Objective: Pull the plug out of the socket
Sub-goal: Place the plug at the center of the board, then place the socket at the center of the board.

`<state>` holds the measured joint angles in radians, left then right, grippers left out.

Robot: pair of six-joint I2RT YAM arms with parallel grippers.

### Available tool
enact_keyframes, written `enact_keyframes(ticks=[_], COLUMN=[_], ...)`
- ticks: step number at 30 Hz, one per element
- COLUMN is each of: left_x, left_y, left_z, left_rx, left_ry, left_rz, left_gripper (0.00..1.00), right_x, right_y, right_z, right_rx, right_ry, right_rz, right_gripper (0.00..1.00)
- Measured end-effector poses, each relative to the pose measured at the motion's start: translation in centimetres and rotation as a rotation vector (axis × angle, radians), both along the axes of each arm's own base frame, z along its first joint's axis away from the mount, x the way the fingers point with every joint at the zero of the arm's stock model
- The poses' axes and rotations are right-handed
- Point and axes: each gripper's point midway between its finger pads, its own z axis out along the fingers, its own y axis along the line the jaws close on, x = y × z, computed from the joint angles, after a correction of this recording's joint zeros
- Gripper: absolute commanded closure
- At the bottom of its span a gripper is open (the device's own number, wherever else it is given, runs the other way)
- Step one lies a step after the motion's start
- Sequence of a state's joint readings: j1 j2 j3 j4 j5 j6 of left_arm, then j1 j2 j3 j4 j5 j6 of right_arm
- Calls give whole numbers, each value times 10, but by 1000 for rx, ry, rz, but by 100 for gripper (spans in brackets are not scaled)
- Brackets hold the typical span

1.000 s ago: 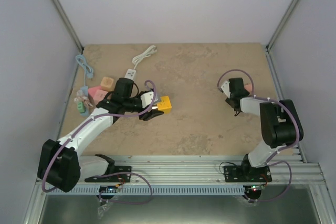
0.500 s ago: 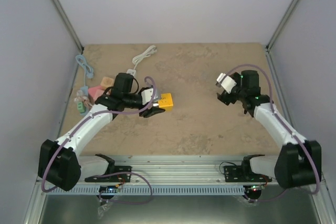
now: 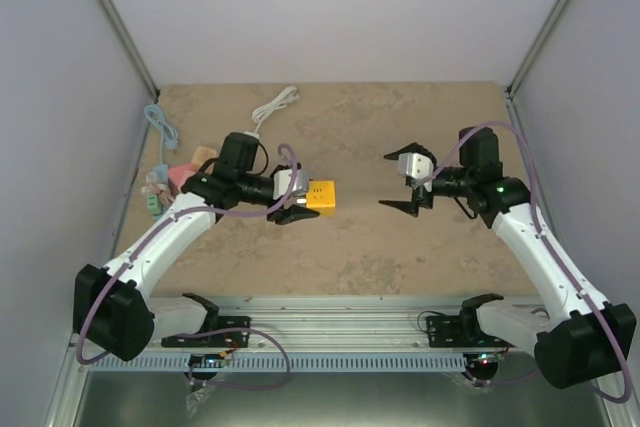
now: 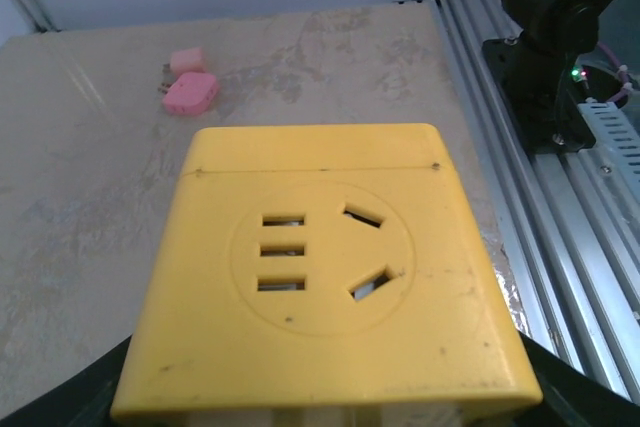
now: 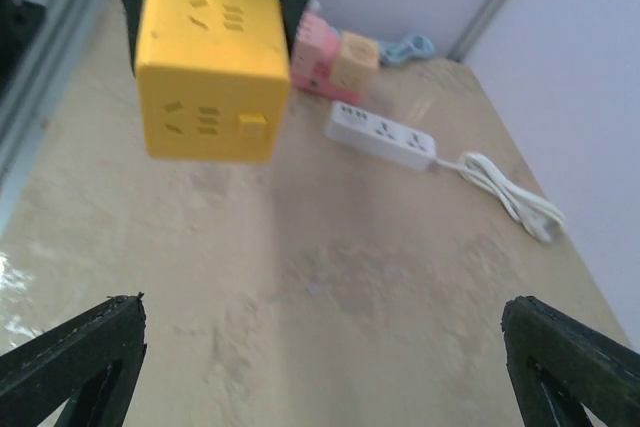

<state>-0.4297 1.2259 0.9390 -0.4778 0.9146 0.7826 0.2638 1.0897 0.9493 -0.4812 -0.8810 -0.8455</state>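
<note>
The yellow cube socket's loose end (image 3: pixel 330 197) sticks out of the robot's left gripper, so the open right gripper continues to move toward it and closes on its exposed sides.
The yellow cube socket (image 3: pixel 320 196) is held off the table by my left gripper (image 3: pixel 298 199), which is shut on its sides. In the left wrist view the cube (image 4: pixel 320 267) fills the frame and the slots on its upper face are empty. In the right wrist view the cube (image 5: pixel 212 67) shows a small yellow square piece (image 5: pixel 252 127) on the side facing me; I cannot tell whether it is a plug. My right gripper (image 3: pixel 390 180) is wide open and empty, a little right of the cube and pointing at it. Two pink plug-like pieces (image 4: pixel 189 93) lie on the table.
A white power strip (image 5: pixel 380 134) with its coiled cable (image 3: pixel 276 104) lies at the back left. Pink and tan cubes (image 3: pixel 192 165) and a blue cable (image 3: pixel 160 127) sit by the left wall. The metal rail (image 3: pixel 350 322) runs along the near edge.
My right arm has swung from the right side towards the middle and its gripper now stands open facing the cube. My left gripper has carried the cube slightly right.
</note>
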Motion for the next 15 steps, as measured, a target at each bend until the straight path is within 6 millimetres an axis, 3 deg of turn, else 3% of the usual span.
enact_keyframes(ticks=[7, 15], left_x=[-10, 1], left_y=[-20, -30], left_z=[7, 9], left_rx=[1, -13], left_ry=[12, 70], left_rz=[-66, -34], left_gripper=[100, 100], right_x=[-13, -23], right_y=[32, 57], right_z=[4, -9], right_rx=[44, 42], right_ry=[78, 145], right_rz=[126, 208], right_gripper=[2, 2])
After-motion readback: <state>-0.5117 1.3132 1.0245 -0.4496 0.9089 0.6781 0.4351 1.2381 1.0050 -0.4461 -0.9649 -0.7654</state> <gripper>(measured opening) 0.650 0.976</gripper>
